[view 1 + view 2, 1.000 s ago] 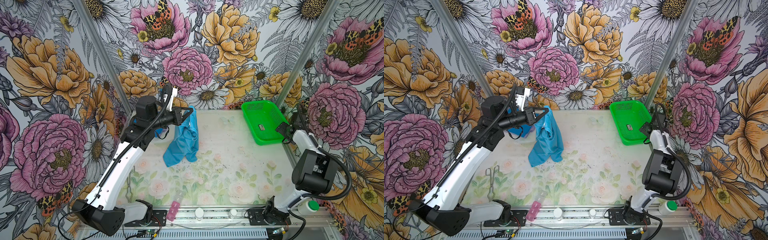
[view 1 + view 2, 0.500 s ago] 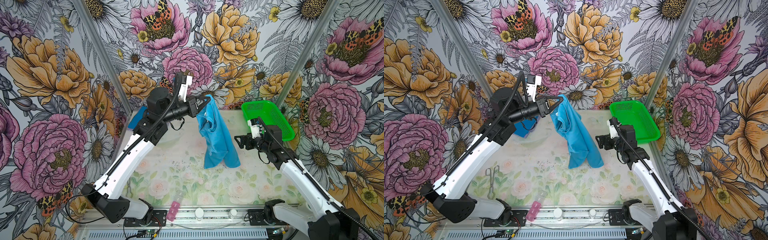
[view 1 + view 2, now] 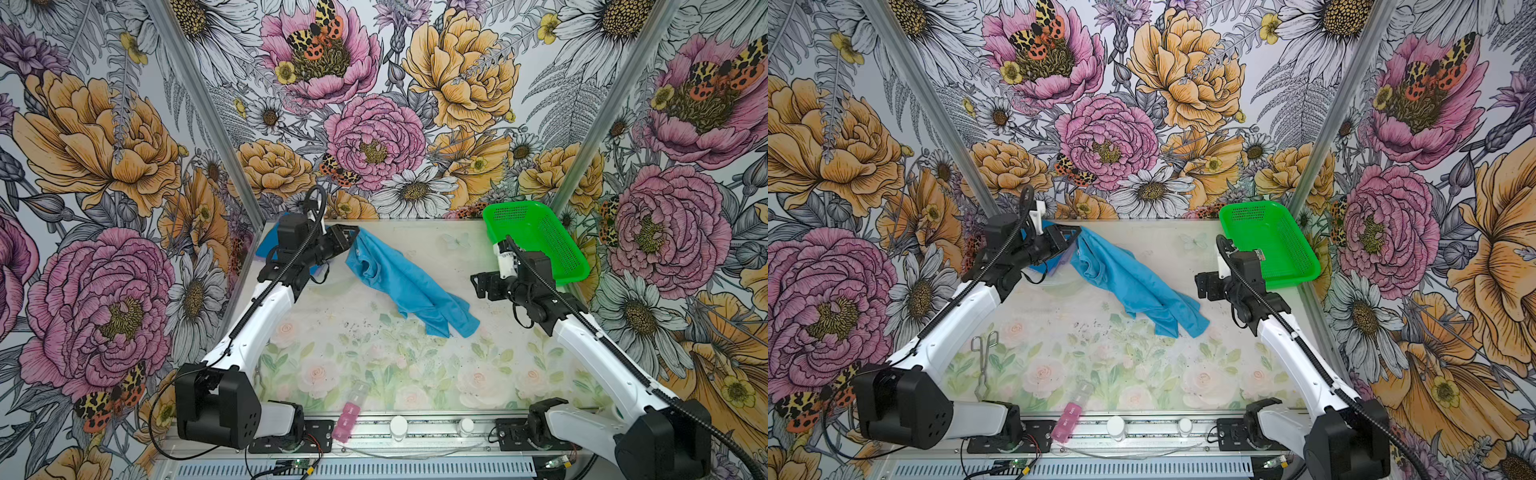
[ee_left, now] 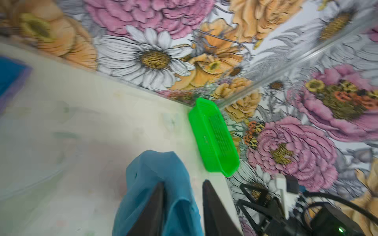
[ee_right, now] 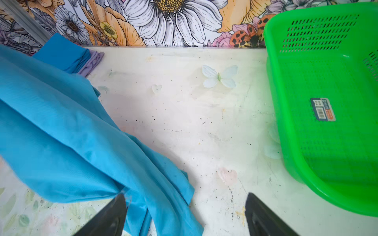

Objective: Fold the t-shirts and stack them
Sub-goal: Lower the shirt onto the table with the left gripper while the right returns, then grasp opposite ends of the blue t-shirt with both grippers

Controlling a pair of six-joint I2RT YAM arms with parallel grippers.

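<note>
Next, I grab the teal-blue t-shirt by its lower end (image 3: 451, 318) with my right gripper and spread it with both grippers before folding, because it lies bunched in a slanting strip (image 3: 400, 276).
A teal-blue t-shirt (image 3: 409, 284) (image 3: 1133, 282) lies unfolded and crumpled across the middle of the table in both top views, slanting from back left to front right. My left gripper (image 3: 353, 237) (image 3: 1077, 237) is at its back-left end. In the left wrist view the left gripper (image 4: 184, 181) has its jaws apart, with the cloth (image 4: 155, 173) draped loosely between and over them. My right gripper (image 3: 477, 284) (image 5: 184, 196) stands wide open just right of the shirt's lower end (image 5: 81, 143), holding nothing. A folded deeper-blue shirt (image 5: 63, 53) sits on a lavender one (image 5: 93, 61) at the back left corner.
A green mesh basket (image 3: 536, 237) (image 3: 1266, 245) (image 5: 327, 143) stands at the back right, beside my right arm. Metal tongs (image 3: 984, 357) lie at the front left. A pink pill box (image 3: 349, 419) and white caps (image 3: 399, 424) sit on the front rail.
My left arm has swung back to the left and down, laying the hanging shirt across the table. Its jaws have parted. The right arm swung inward toward the middle.
</note>
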